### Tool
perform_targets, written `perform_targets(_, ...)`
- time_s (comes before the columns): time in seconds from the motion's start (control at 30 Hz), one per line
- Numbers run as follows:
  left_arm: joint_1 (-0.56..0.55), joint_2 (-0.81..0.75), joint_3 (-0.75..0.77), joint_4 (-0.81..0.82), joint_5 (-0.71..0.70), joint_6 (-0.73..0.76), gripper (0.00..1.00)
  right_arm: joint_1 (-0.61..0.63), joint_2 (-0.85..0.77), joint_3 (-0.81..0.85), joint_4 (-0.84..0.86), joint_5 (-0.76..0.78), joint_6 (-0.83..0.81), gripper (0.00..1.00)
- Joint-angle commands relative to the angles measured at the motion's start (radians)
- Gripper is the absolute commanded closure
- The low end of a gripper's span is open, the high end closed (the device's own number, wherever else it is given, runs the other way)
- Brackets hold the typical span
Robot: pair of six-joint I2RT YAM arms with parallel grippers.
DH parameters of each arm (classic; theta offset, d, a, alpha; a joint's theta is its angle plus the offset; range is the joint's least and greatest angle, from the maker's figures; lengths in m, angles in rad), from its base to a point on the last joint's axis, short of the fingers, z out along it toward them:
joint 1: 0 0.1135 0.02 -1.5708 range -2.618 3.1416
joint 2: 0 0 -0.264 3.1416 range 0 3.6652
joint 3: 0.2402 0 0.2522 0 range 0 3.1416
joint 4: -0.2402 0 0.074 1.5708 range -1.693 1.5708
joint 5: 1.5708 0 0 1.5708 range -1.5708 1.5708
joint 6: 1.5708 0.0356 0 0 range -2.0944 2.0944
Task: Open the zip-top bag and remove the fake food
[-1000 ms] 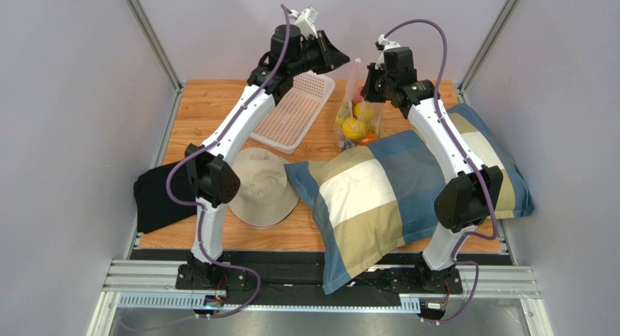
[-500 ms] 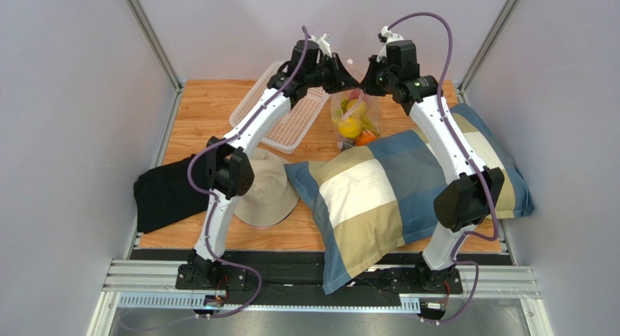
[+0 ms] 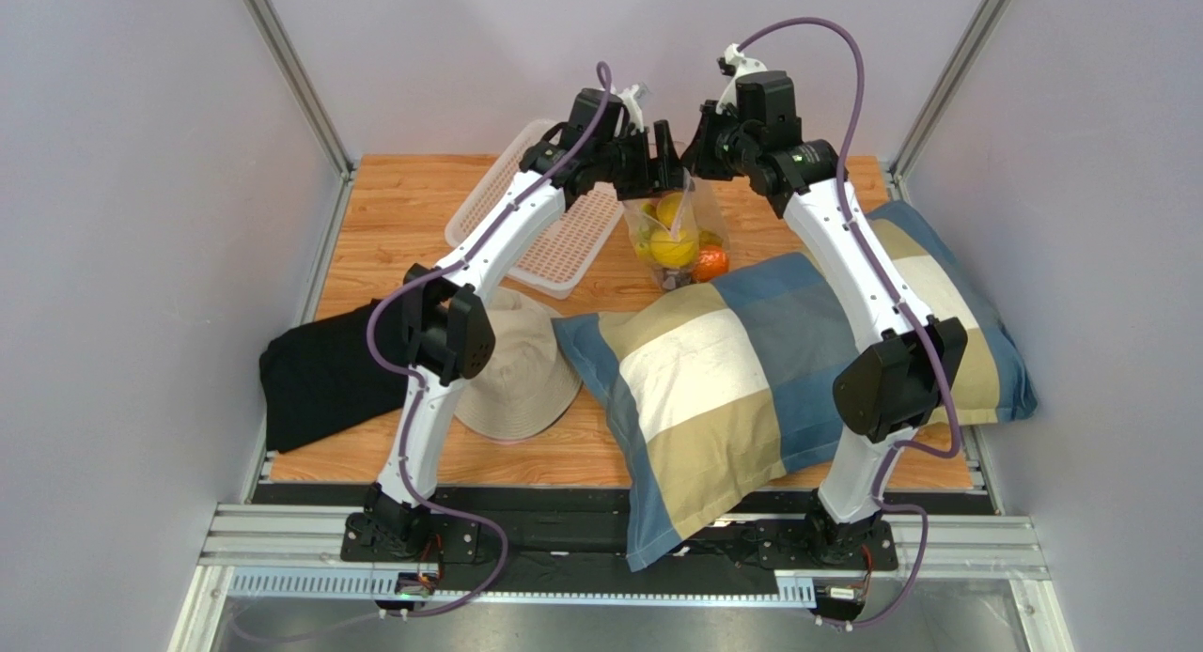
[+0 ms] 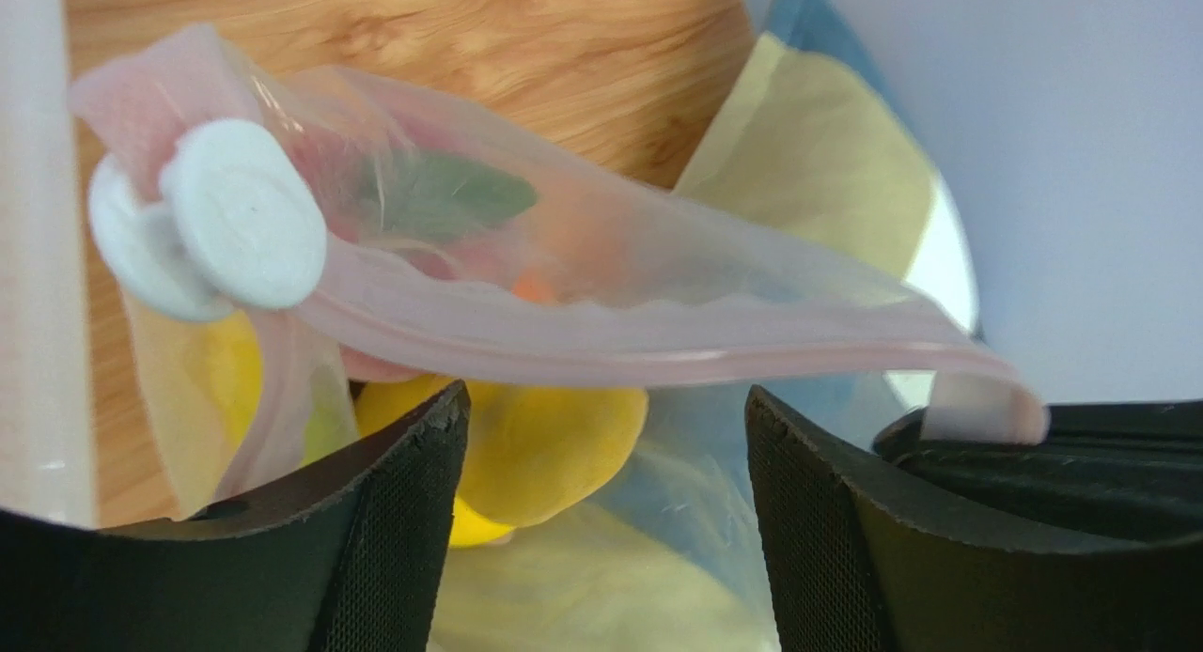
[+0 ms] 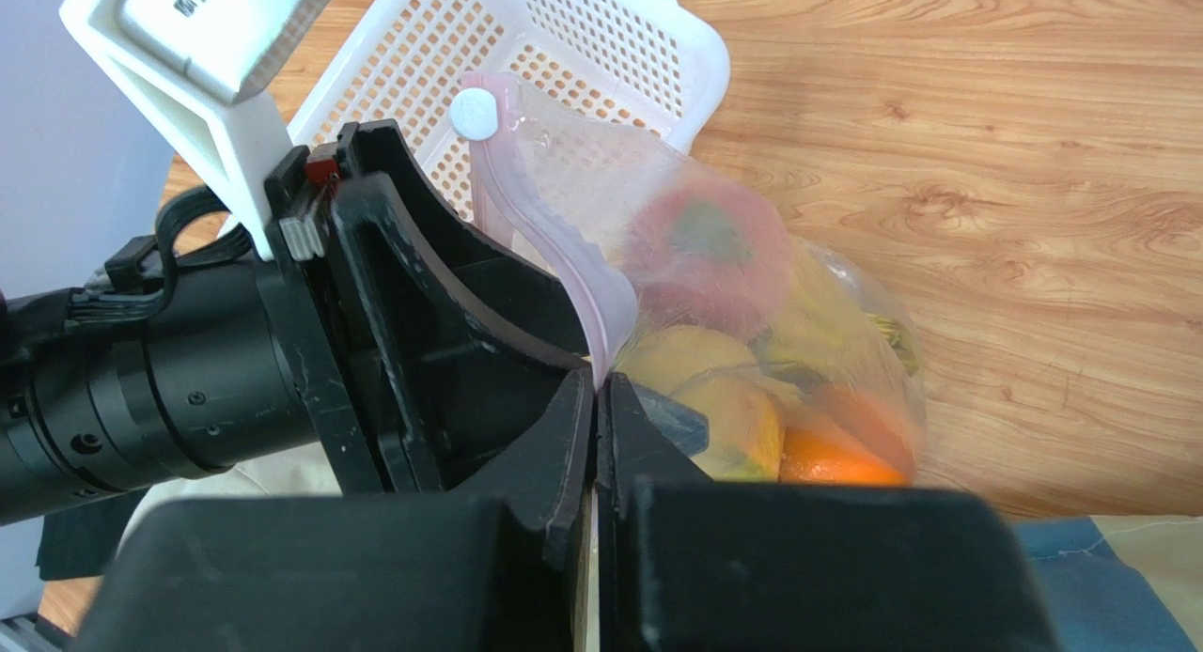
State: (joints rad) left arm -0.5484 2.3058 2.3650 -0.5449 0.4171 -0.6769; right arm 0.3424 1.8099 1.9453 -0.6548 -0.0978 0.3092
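My left gripper's fingers are less deep in the bag than the yellow fruit [image 4: 558, 458], so closing them next will catch nothing, and I will then need to open them wider and reach deeper past the bag's pink zip strip [image 4: 607, 351] to grip it.
The zip-top bag [image 3: 675, 232] hangs upright over the far middle of the table. It holds fake food: a yellow fruit [image 3: 672, 249], an orange [image 3: 710, 262] and a pink fruit [image 5: 703, 238]. My right gripper [image 5: 595, 387] is shut on one end of the bag's pink zip strip [image 4: 636, 353]. My left gripper [image 4: 607, 415] is open and faces the strip from the other side, with the strip just above its tips. The white slider [image 4: 240, 218] sits at the strip's far end. A yellow fruit [image 4: 554, 449] shows between my left fingers [image 4: 384, 539], inside the bag.
A white mesh basket [image 3: 541, 218] lies left of the bag, flat on the table beneath my left arm. A striped pillow [image 3: 763, 356] fills the right half of the table. A beige hat [image 3: 516, 373] and a black cloth [image 3: 318, 377] lie at the near left.
My left gripper came down to the bag's top and opened its jaws. The basket stayed where it was. My right gripper kept its hold on the bag.
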Motion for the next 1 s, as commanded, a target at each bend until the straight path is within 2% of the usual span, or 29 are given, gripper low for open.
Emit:
perform_targets(0.0,-0.008,-0.048,-0.004,-0.099,-0.055,0.160,0.23,0.007,0.003,0.053,0.034,-0.022,-0.007,1.00)
perform_targets(0.07,-0.010,-0.069,-0.035,-0.116,-0.095,0.197,0.21,0.007,0.005,0.043,0.037,-0.022,-0.005,1.00)
perform_targets(0.2,-0.021,-0.071,-0.049,-0.128,-0.129,0.200,0.11,0.010,0.003,0.027,0.043,-0.020,-0.007,1.00)
perform_targets(0.37,-0.027,-0.020,-0.020,-0.127,-0.109,0.165,0.11,0.012,0.005,0.026,0.043,-0.020,-0.002,1.00)
perform_targets(0.47,-0.025,0.003,-0.003,-0.118,-0.087,0.158,0.16,0.010,-0.004,0.017,0.044,-0.008,-0.009,1.00)
perform_targets(0.5,-0.024,0.009,0.008,-0.119,-0.080,0.155,0.24,0.010,-0.006,0.012,0.044,-0.005,-0.012,1.00)
perform_targets(0.57,-0.024,0.009,0.017,-0.110,-0.055,0.143,0.33,0.009,-0.011,0.007,0.043,0.009,-0.021,1.00)
perform_targets(0.6,-0.025,0.004,0.017,-0.109,-0.048,0.142,0.45,0.010,-0.012,0.003,0.043,0.013,-0.021,1.00)
perform_targets(0.67,-0.024,-0.011,0.016,-0.102,-0.057,0.139,0.58,0.009,-0.017,-0.003,0.043,0.021,-0.024,1.00)
perform_targets(0.7,-0.021,-0.019,0.016,-0.098,-0.060,0.137,0.69,0.009,-0.020,-0.006,0.044,0.026,-0.025,1.00)
perform_targets(0.73,-0.019,-0.031,0.019,-0.095,-0.060,0.135,0.76,0.007,-0.026,-0.015,0.044,0.033,-0.027,1.00)
perform_targets(0.77,-0.016,-0.039,0.020,-0.087,-0.058,0.132,0.78,0.009,-0.029,-0.019,0.043,0.036,-0.031,1.00)
perform_targets(0.8,-0.015,-0.045,0.025,-0.086,-0.061,0.132,0.85,0.009,-0.032,-0.026,0.043,0.041,-0.035,1.00)
perform_targets(0.83,-0.013,-0.058,0.030,-0.086,-0.069,0.135,0.86,0.007,-0.038,-0.037,0.044,0.055,-0.038,1.00)
perform_targets(0.87,-0.012,-0.063,0.031,-0.079,-0.072,0.138,0.86,0.007,-0.043,-0.045,0.043,0.056,-0.041,1.00)
perform_targets(0.97,-0.010,-0.051,0.031,-0.075,-0.054,0.093,0.54,0.004,-0.049,-0.048,0.047,0.041,-0.035,1.00)
